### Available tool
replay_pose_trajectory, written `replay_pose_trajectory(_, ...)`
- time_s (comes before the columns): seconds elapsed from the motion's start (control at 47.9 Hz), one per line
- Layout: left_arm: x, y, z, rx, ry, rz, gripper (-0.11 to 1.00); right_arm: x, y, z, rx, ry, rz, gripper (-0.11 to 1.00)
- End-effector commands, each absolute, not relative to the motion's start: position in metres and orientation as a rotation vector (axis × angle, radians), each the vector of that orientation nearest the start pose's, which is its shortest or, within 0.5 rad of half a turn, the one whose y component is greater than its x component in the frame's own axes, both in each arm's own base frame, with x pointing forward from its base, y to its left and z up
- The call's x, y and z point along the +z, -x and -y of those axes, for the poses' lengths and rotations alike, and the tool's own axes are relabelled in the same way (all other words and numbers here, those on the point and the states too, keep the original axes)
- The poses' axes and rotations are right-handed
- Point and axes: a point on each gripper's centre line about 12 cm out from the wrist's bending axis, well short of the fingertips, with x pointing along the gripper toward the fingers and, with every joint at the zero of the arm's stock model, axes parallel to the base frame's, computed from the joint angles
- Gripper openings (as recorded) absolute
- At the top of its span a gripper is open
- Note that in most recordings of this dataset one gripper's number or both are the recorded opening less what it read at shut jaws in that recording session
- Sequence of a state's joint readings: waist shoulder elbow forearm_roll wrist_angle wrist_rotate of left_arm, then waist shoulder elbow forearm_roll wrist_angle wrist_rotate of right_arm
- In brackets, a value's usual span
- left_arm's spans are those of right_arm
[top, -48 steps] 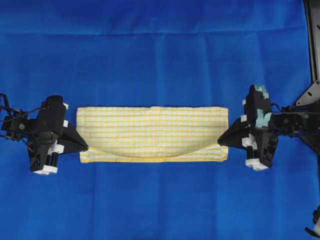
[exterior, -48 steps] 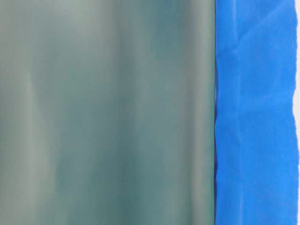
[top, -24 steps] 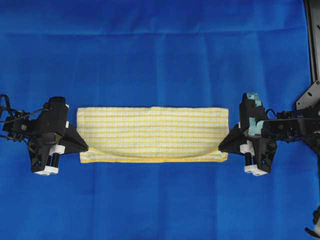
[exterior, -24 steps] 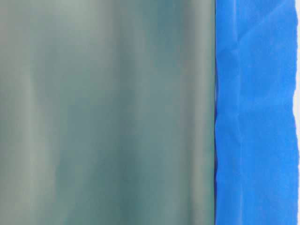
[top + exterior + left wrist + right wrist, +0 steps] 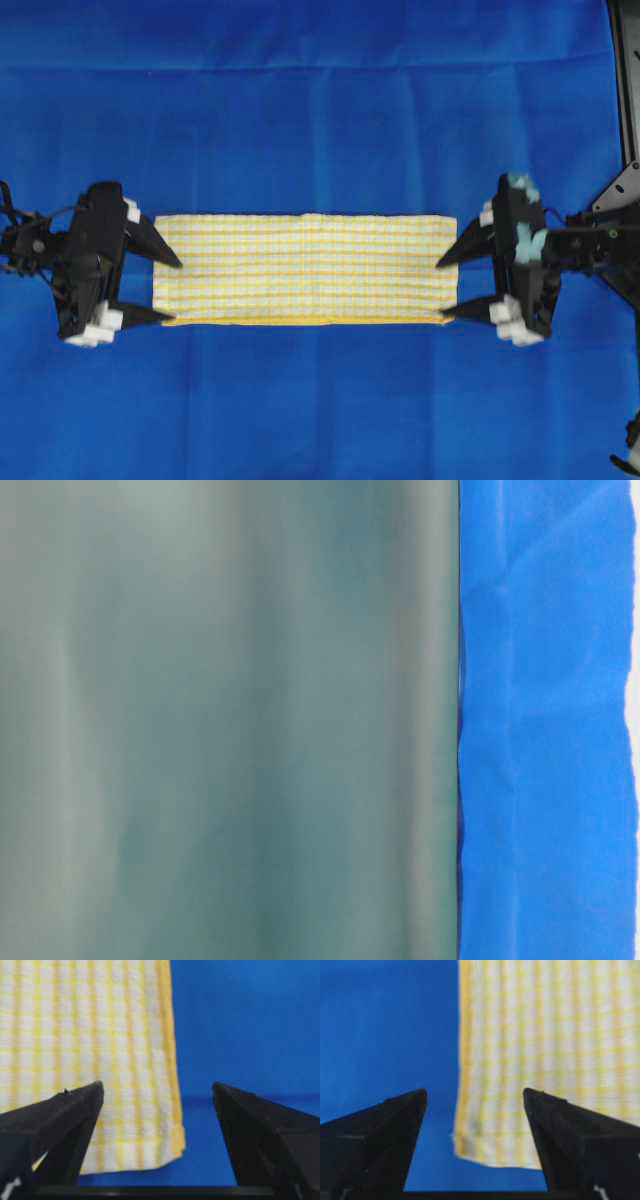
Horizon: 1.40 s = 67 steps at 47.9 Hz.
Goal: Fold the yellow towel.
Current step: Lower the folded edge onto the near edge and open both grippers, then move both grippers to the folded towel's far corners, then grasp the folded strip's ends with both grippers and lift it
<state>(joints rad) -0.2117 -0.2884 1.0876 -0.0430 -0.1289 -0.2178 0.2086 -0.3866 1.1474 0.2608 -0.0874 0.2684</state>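
Observation:
I expect the yellow towel (image 5: 308,265) to remain a long folded piece when I lift and turn it, because the towel's near hem (image 5: 305,320) lies even and flush.
The yellow towel (image 5: 305,268) lies flat on the blue cloth as a long folded band, its yellow hem along the near edge. My left gripper (image 5: 170,290) stands open at the towel's left end, one fingertip over the middle of that end, the other by the near corner. At the right end my right gripper (image 5: 447,288) is open in the same way. In the left wrist view the towel's near corner (image 5: 150,1140) lies between the spread fingers (image 5: 75,1110), touched by neither. The right wrist view shows the other near corner (image 5: 490,1145) lying loose between the open fingers (image 5: 555,1120).
A plain blue cloth (image 5: 320,120) covers the whole table. A dark frame post (image 5: 625,80) runs down the far right edge. The table-level view is mostly blocked by a blurred grey-green surface (image 5: 230,720), with blue cloth (image 5: 545,720) at its right.
Both grippers have opened and let go of the towel's near corners. The lifted upper layer has dropped, and the towel now lies flat with its edges lined up.

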Motion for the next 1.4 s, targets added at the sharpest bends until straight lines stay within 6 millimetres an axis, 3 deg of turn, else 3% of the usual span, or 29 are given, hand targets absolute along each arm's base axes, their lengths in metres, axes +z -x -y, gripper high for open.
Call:
replay_pose_trajectory(0.0,0.162,-0.272,0.041,-0.062,0.204,-0.635,0.8,0.155,-0.249,-0.037,-0.031,-0.423,-0.682,0.78)
replay_pose_trajectory(0.209,0.162,-0.269,-0.009,0.112,0.253,-0.615,0.76,0.151,-0.247,0.005,-0.175,-0.422,-0.721,0.78)
replay_pose_trajectory(0.355,0.154,-0.269,-0.026,0.172,0.255,-0.641,0.76,0.147,-0.248,0.025,-0.239,-0.412,-0.736,0.78)
replay_pose_trajectory(0.773,0.102,-0.272,-0.029,0.175,0.208,-0.8,0.74,0.097,-0.256,0.031,-0.299,-0.431,-0.91,0.75)
replay_pose_trajectory(0.919,0.094,-0.272,-0.024,0.16,0.203,-0.829,0.72,0.091,-0.257,0.025,-0.289,-0.432,-0.929,0.73)
replay_pose_trajectory(1.044,0.093,-0.274,-0.017,0.134,0.184,-0.837,0.63,0.09,-0.257,0.024,-0.286,-0.433,-0.932,0.71)
replay_pose_trajectory(1.232,0.085,-0.271,-0.016,0.136,0.185,-0.883,0.38,0.09,-0.257,0.022,-0.28,-0.428,-0.934,0.54)
replay_pose_trajectory(1.378,0.083,-0.271,-0.016,0.139,0.189,-0.925,0.13,0.091,-0.257,0.021,-0.274,-0.424,-0.934,0.15)
